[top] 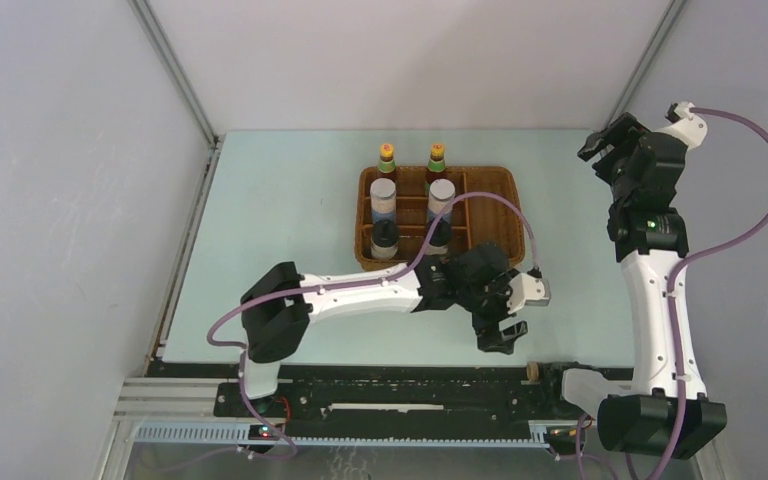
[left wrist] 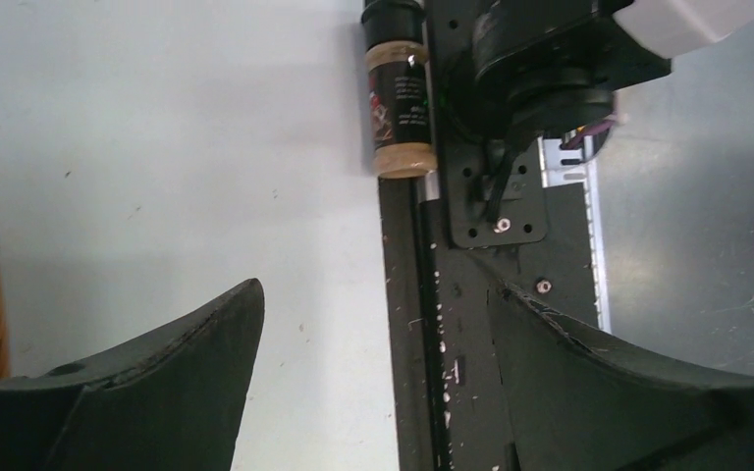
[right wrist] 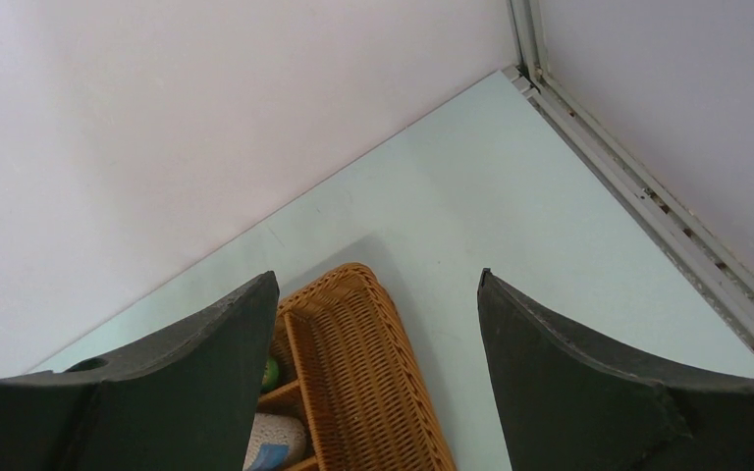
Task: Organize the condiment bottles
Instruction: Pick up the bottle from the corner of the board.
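My left gripper should keep going with my open fingers in line with the tiny dark bottle's narrow width (left wrist: 400, 101), on toward its bottom end (left wrist: 405, 160), and close there.
The wicker tray (top: 490, 205) holds two yellow-capped dark sauce bottles (top: 387, 157) (top: 437, 157), two silver-topped shakers (top: 383, 195) (top: 442, 196) and two black-capped white bottles (top: 386, 238) (top: 438, 238), all upright. One tiny dark bottle (top: 533, 371) lies on its side at the table's near edge against the black rail; in the left wrist view (left wrist: 401, 98) it lies ahead of the fingers. A second tiny bottle is not visible. My left gripper (top: 500, 338) (left wrist: 378, 334) is open and empty, just above the table between tray and tiny bottle. My right gripper (top: 605, 150) (right wrist: 378, 334) is open and empty, raised at the far right.
The black base rail (left wrist: 471, 324) runs along the table's near edge beside the tiny bottle. The right arm's base (left wrist: 540, 69) stands right beside that bottle. The tray's right compartment (right wrist: 363, 363) shows no bottle. Walls close the table at the back and sides.
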You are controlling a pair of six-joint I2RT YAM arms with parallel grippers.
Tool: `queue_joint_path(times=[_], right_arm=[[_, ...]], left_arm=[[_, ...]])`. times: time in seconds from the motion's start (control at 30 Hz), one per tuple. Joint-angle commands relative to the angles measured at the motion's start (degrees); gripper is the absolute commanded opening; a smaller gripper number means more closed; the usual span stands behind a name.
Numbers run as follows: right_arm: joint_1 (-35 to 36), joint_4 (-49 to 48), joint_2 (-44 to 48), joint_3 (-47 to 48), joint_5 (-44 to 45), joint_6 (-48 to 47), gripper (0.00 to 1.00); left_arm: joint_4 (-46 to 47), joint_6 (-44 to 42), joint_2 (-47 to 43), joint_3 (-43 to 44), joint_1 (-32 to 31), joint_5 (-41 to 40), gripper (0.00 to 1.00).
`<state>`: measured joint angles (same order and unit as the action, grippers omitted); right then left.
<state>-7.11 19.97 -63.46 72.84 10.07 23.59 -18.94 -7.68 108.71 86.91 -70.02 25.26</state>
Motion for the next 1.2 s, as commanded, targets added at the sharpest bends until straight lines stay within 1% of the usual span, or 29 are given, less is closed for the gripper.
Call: queue_joint_path(times=[0.0, 0.17, 0.43, 0.6, 1.17], right_arm=[[-0.36, -1.09, -0.57, 2.67, -0.13, 1.12, 0.83], [-0.44, -1.33, -1.42, 3.76, -0.22, 1.06, 0.83], [-0.61, 0.05, -3.42, 8.24, -0.48, 0.39, 0.83], [-0.70, 0.99, -4.45, 11.03, -0.39, -0.34, 0.83], [-0.71, 0.63, -6.41, 14.61, -0.66, -0.25, 0.83]], left_arm=[[3.77, 2.45, 1.45, 3.30, -1.40, 4.76, 0.88], [5.76, 3.16, 3.14, 2.90, -2.63, 4.97, 0.87], [14.06, 5.16, 5.60, 0.08, -2.84, 3.45, 0.86], [18.47, 5.24, 6.82, -1.06, -2.84, 1.09, 0.85], [22.27, 5.14, 10.49, -3.78, -3.23, 0.89, 0.82]])
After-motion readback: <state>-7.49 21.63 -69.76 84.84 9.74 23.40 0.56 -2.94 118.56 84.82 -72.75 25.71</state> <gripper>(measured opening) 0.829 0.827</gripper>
